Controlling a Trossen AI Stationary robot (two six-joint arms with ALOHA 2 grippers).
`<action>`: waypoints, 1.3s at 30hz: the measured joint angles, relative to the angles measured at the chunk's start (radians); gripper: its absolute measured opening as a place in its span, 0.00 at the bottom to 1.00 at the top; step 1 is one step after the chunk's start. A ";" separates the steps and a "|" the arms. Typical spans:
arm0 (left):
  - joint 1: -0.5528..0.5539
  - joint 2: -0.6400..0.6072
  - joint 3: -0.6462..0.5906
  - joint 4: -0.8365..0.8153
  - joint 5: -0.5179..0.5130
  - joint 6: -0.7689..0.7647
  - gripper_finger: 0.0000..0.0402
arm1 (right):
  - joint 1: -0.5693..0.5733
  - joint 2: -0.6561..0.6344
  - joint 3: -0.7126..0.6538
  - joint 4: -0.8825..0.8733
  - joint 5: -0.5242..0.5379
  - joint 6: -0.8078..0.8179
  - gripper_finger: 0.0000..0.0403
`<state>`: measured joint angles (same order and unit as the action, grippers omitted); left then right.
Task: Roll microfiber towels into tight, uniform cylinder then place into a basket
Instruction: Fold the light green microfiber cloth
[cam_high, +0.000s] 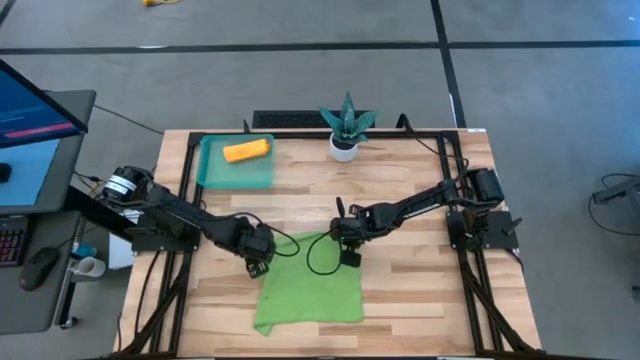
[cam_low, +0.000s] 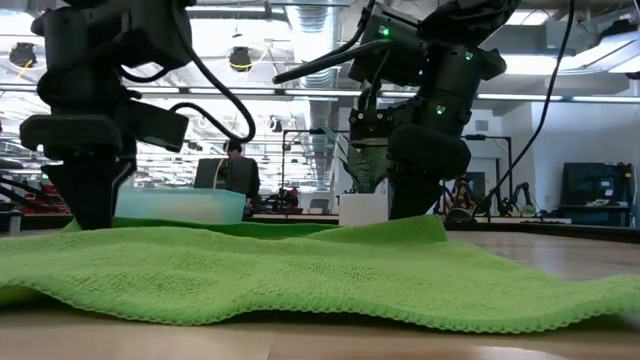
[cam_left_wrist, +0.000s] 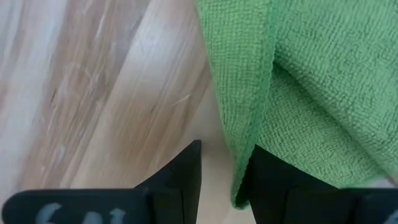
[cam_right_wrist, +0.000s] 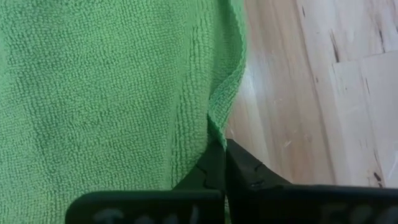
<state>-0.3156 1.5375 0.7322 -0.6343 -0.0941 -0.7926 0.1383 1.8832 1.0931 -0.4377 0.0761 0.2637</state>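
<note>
The lime green towel (cam_high: 315, 292) will double up into a flat strip when I fold it, because the towel's thin edge (cam_left_wrist: 254, 118) bends in soft creases.
The lime green towel (cam_high: 310, 285) lies spread on the wooden table, its far edge a little rumpled. My left gripper (cam_high: 258, 262) is at the towel's far left corner, fingers down and a little open. The towel's left edge (cam_left_wrist: 239, 180) stands in the gap between them. My right gripper (cam_high: 350, 255) is at the far right corner, shut on the towel's edge. The orange towel (cam_high: 246, 151) lies rolled in the teal basket (cam_high: 212, 175) at the back left. My left gripper has the towel's left edge (cam_left_wrist: 244, 155) between its open fingers, close beside one finger (cam_left_wrist: 280, 180); I cannot tell whether it touches. My right gripper pinches the towel's right edge (cam_right_wrist: 216, 127) near the far corner between its two fingers, from above. The pinched edge stands up in a small ridge (cam_low: 435, 228); the rest of the towel lies on the table.
A small white pot with a green spiky plant (cam_high: 345, 130) stands at the back middle. A black cable loops (cam_high: 318, 258) over the towel's far edge. Bare wood lies to the right of the towel. A monitor and a desk stand beyond the table's left edge.
</note>
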 joint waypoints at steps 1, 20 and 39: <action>-0.004 0.000 0.000 -0.008 0.002 -0.005 0.25 | 0.000 0.000 0.000 0.000 0.000 0.000 0.04; -0.010 0.003 0.042 -0.175 0.170 0.042 0.25 | 0.008 0.000 0.001 -0.018 0.005 0.053 0.02; -0.010 0.003 0.045 -0.177 0.195 0.130 0.02 | 0.065 -0.022 -0.001 -0.066 0.004 0.050 0.01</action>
<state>-0.3252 1.5402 0.7773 -0.8110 0.1005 -0.6621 0.2030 1.8611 1.0916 -0.5033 0.0796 0.3133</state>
